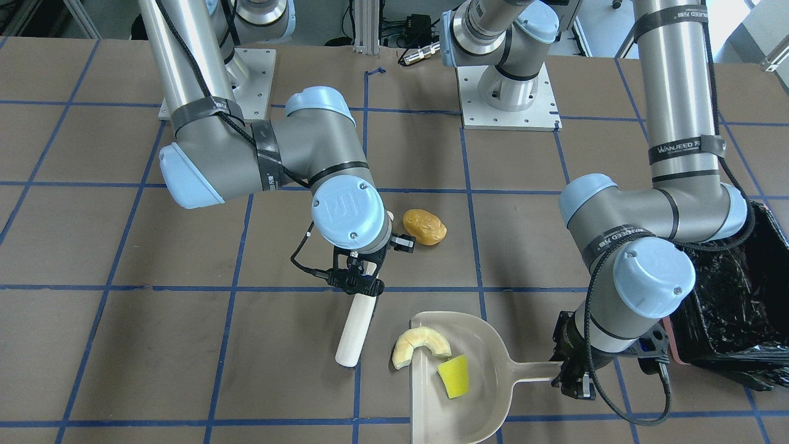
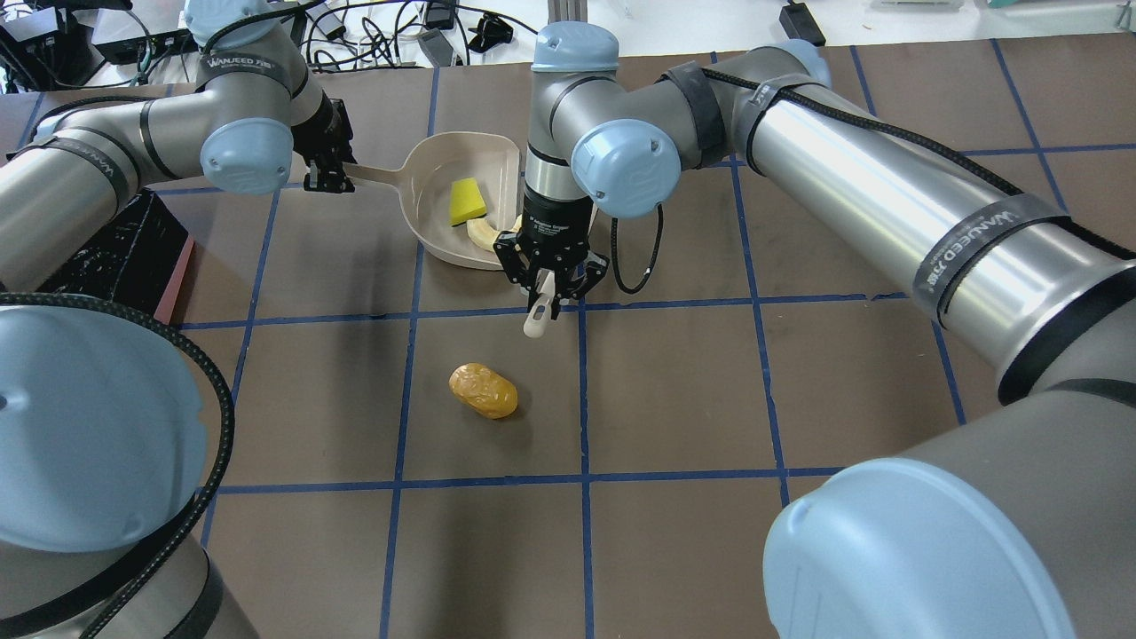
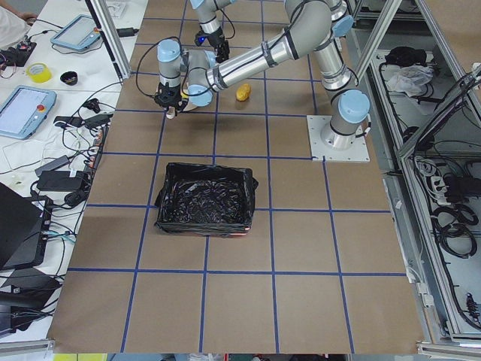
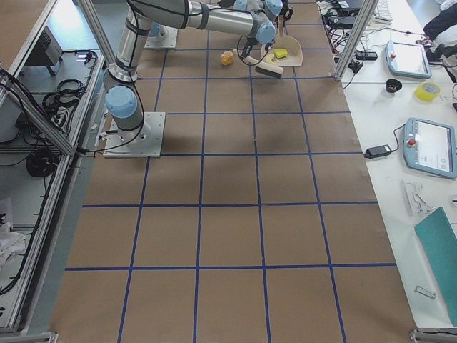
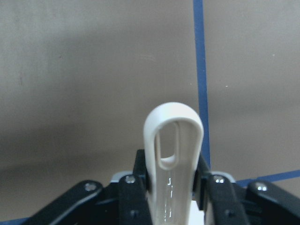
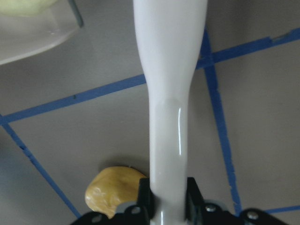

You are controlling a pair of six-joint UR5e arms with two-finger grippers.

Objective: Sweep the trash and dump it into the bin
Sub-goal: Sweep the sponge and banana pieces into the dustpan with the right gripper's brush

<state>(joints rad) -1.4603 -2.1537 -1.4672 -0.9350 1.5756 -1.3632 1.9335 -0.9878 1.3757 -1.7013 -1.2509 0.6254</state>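
The potato piece (image 1: 425, 226) is lying away from the dustpan's opening, so my right gripper should move the brush past it while my left gripper brings the dustpan up alongside.
The golden-brown potato-like piece (image 1: 425, 226) lies on the table, also in the overhead view (image 2: 483, 390) and at the lower left of the right wrist view (image 6: 115, 190). The pale yellow crescent slice (image 1: 421, 345) rests across the lip of the beige dustpan (image 1: 444, 413). The plain yellow block (image 1: 454, 376) lies inside the pan. My left gripper (image 1: 570, 370) is shut on the dustpan handle (image 5: 172, 154). My right gripper (image 1: 363, 280) is shut on a white brush handle (image 1: 355, 330), just beside the pan's mouth and apart from the potato piece.
The pink bin with its black bag (image 1: 739, 296) stands beyond the left arm's elbow, and shows whole in the exterior left view (image 3: 204, 199). Blue tape lines grid the brown table. The arm base plates (image 1: 508, 98) sit at the robot's side.
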